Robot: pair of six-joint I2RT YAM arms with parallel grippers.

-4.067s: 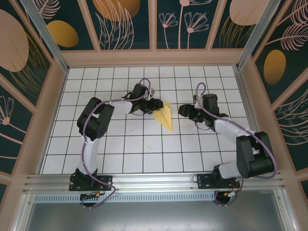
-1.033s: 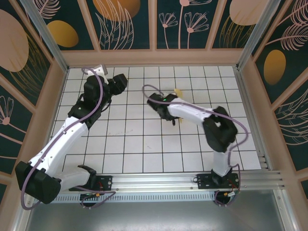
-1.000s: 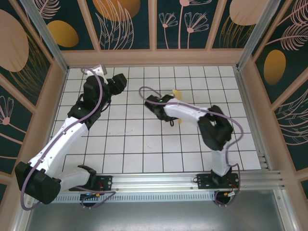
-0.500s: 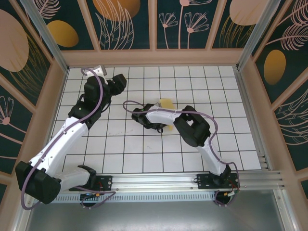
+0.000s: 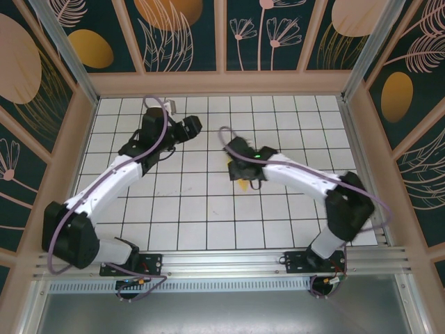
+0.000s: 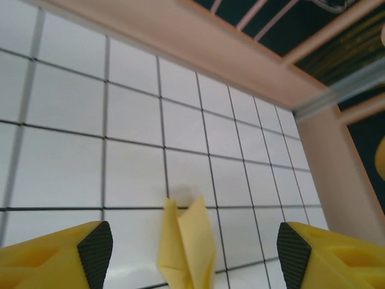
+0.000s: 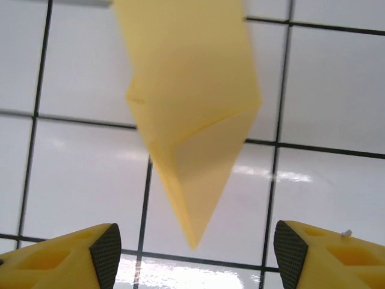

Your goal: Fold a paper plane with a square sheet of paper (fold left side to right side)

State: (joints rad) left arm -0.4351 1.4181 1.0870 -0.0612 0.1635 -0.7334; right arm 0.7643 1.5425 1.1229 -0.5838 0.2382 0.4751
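Observation:
The paper plane's folds (image 7: 201, 156) are open near its nose, so my right gripper should hold the plane's wide end (image 7: 183, 21) before my left gripper works on the plane's nose.
The paper plane (image 7: 191, 114) is a slim yellow folded dart lying on the white grid table (image 7: 325, 78), its sharp nose pointing toward my right gripper (image 7: 197, 253). That gripper is open, its two black pads apart on either side of the nose and not touching it. From above, the right gripper (image 5: 245, 174) hovers over the plane (image 5: 243, 184) and hides most of it. My left gripper (image 5: 193, 127) is open, a tile or two to the left. In the left wrist view the plane (image 6: 187, 244) lies ahead between the open left gripper (image 6: 195, 256) pads, wings slightly raised.
A wooden frame (image 5: 222, 83) walls the grid table (image 5: 208, 223) on three sides. In the left wrist view the back beam (image 6: 198, 42) and a corner post (image 6: 331, 156) lie beyond the plane. Both arms stretch across the table's middle.
My right gripper has opened and let go of the paper plane, and its arm has swung back right. The left gripper moved right, toward the plane.

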